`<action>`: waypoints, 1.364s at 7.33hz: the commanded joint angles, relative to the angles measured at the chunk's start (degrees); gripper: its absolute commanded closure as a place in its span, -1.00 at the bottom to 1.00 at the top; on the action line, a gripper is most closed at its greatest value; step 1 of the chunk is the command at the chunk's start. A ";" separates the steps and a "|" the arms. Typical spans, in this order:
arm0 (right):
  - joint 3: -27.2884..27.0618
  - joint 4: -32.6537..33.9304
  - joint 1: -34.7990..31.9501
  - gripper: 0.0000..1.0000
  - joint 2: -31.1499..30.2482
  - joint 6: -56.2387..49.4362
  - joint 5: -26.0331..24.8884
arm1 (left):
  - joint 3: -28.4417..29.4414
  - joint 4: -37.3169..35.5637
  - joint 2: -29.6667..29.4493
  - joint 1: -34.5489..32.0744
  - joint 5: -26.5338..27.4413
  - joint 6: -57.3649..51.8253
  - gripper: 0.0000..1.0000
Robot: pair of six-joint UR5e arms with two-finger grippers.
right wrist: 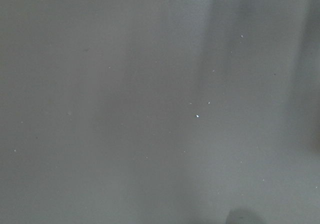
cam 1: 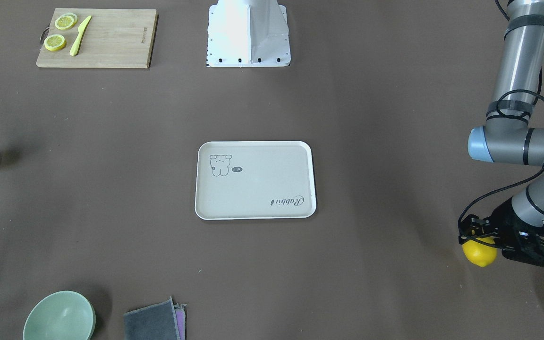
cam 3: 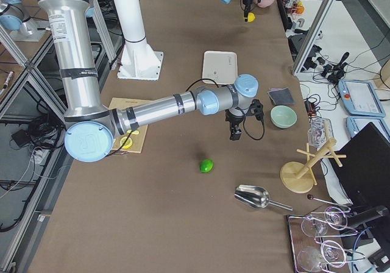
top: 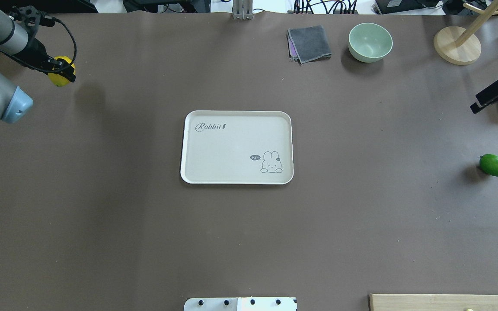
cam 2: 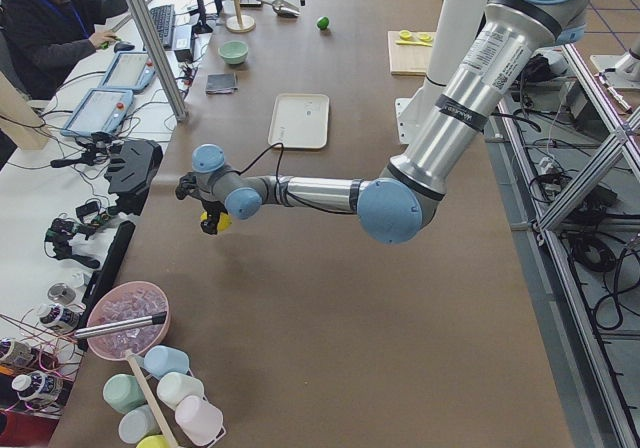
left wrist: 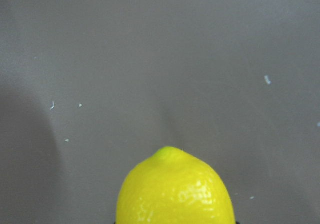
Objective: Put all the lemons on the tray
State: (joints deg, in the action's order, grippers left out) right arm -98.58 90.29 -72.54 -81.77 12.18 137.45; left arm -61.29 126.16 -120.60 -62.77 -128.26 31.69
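The yellow lemon (cam 1: pixel 480 254) is clear of the table and the tray is empty, so the robot's left gripper should keep going toward the tray's Rabbit lettering (cam 1: pixel 287 201) and let go low there.
My left gripper (top: pixel 64 72) is shut on the bright yellow lemon (cam 1: pixel 480 253) and holds it a little above the table at the far left corner; the lemon fills the bottom of the left wrist view (left wrist: pixel 175 194). The off-white "Rabbit" tray (top: pixel 237 119) lies empty at the table's middle. The glossy green lemon (top: pixel 494 165) rests on the table at the right. My right gripper (top: pixel 474 108) hangs above the table beyond the green lemon, apart from it; whether it is open or shut does not show.
A bamboo cutting board (cam 1: pixel 111 38) with lemon slices and a yellow knife lies near the robot's base (cam 1: pixel 248 33). A green bowl (top: pixel 370 42), a folded grey cloth (top: pixel 308 43), a wooden stand (top: pixel 456 45) and a metal scoop (cam 3: pixel 253 195) lie along the far right.
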 commanded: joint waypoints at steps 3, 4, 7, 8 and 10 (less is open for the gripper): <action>-0.21 -0.03 0.21 -1.00 0.03 1.36 0.01 | -7.79 6.70 -2.43 12.55 -1.47 31.68 1.00; -0.30 -0.03 0.21 -1.00 0.03 1.36 0.10 | -8.23 7.43 -5.14 14.93 0.45 39.60 1.00; -0.39 -0.03 0.21 -1.00 0.03 1.36 0.10 | -9.72 7.26 -10.25 23.29 8.70 53.53 1.00; -0.39 -0.03 0.21 -1.00 0.03 1.45 0.01 | -9.82 7.26 -11.05 23.57 8.64 55.83 1.00; -0.30 -0.03 0.21 -1.00 0.03 1.36 0.01 | -10.08 7.18 -10.80 23.57 8.20 54.63 -0.96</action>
State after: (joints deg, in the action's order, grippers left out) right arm -98.96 90.26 -72.33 -81.74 13.56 137.47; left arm -71.16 133.44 -131.36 -39.40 -120.06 86.38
